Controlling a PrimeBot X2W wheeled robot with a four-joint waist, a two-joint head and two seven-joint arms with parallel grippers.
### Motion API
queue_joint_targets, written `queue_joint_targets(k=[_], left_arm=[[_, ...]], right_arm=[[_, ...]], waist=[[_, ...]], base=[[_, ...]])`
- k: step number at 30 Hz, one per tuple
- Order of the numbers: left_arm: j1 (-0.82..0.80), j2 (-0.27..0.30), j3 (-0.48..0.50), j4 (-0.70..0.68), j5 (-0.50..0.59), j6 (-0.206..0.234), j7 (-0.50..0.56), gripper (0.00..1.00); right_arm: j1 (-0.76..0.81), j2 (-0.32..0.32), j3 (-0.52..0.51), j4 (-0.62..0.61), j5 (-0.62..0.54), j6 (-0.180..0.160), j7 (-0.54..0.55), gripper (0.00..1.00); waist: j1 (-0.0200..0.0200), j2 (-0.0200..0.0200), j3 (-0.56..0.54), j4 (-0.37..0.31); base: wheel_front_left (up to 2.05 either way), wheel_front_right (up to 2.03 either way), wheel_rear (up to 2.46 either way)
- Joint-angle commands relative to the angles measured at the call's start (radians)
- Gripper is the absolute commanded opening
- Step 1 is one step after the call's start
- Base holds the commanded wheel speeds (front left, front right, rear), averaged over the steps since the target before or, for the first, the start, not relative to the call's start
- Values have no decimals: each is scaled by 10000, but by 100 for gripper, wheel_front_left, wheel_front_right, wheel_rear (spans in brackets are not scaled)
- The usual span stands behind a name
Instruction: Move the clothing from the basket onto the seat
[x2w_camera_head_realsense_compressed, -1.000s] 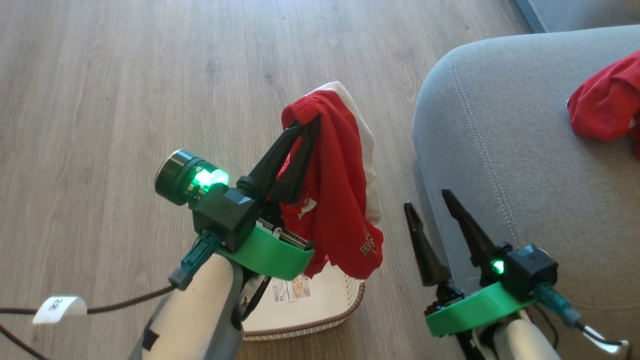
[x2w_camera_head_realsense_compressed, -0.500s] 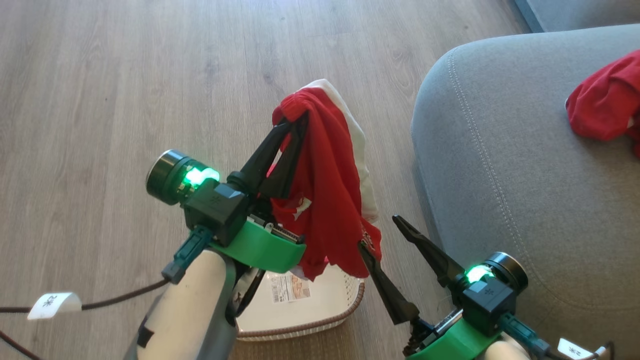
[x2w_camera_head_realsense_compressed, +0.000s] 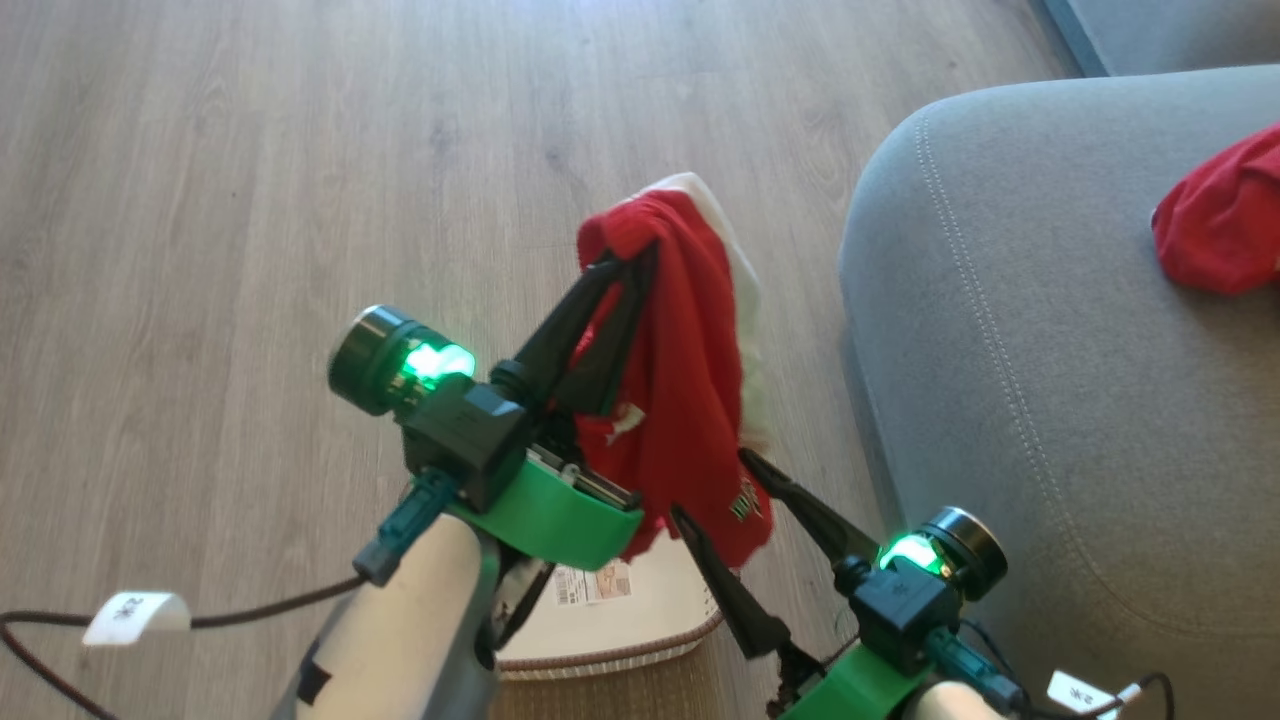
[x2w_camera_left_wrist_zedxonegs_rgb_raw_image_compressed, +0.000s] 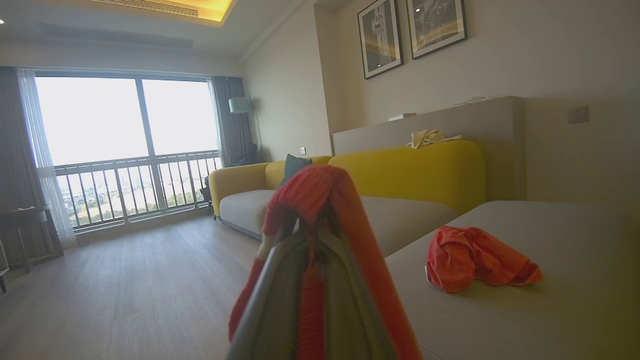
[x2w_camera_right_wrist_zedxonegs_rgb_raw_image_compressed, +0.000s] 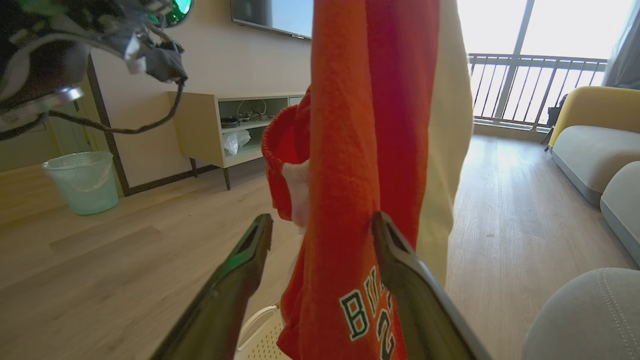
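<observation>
My gripper will carry the red clothing away, and I should expect the basket to be empty then, because a label (x2w_camera_head_realsense_compressed: 591, 584) shows on the cream basket's clear bottom (x2w_camera_head_realsense_compressed: 663, 606).
A red piece of clothing (x2w_camera_head_realsense_compressed: 690, 380) with white trim and lettering hangs from my left gripper (x2w_camera_head_realsense_compressed: 628, 265), which is shut on its top fold above the cream basket (x2w_camera_head_realsense_compressed: 665, 610). In the left wrist view the cloth (x2w_camera_left_wrist_zedxonegs_rgb_raw_image_compressed: 320, 195) drapes over the closed fingers. My right gripper (x2w_camera_head_realsense_compressed: 710, 483) is open, its fingers on either side of the garment's lower end (x2w_camera_right_wrist_zedxonegs_rgb_raw_image_compressed: 350, 150), right finger (x2w_camera_right_wrist_zedxonegs_rgb_raw_image_compressed: 395, 255) against the fabric. A second red garment (x2w_camera_head_realsense_compressed: 1215, 225) lies crumpled on the grey seat (x2w_camera_head_realsense_compressed: 1050, 350), also seen from the left wrist (x2w_camera_left_wrist_zedxonegs_rgb_raw_image_compressed: 475, 260).
The basket stands on wooden floor close to the seat's rounded edge. A dark cable with a white tag (x2w_camera_head_realsense_compressed: 135, 615) trails at the lower left. Farther off are a yellow sofa (x2w_camera_left_wrist_zedxonegs_rgb_raw_image_compressed: 415, 170), a TV cabinet (x2w_camera_right_wrist_zedxonegs_rgb_raw_image_compressed: 240, 125) and a green bin (x2w_camera_right_wrist_zedxonegs_rgb_raw_image_compressed: 82, 182).
My right gripper has swung left from beside the seat to the hanging garment's lower end, staying open. The left gripper keeps its hold; the camera has shifted slightly.
</observation>
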Motion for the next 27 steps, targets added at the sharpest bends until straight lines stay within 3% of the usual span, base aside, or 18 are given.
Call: queue_joint_targets(k=[1, 11, 18, 27], left_arm=[[-338, 41, 205, -430, -58, 90, -51, 0], [-353, 41, -321, -679, -135, 145, -51, 0], [-319, 41, -597, -711, -276, 97, -51, 0], [-265, 41, -1066, -760, -346, -66, -51, 0]], right_arm=[[-521, 193, 134, -209, -92, -2, -24, 100], [-1033, 571, -538, 791, -492, -2, -24, 100], [-1367, 586, -763, 1047, 51, -2, -24, 100], [-2018, 588, -417, 1693, 87, -2, -24, 100]], waist=[[0, 0, 10, 65], [0, 0, 56, 207], [0, 0, 19, 354], [0, 0, -27, 533]], base=[[0, 0, 0], [0, 0, 0], [0, 0, 0], [0, 0, 0]])
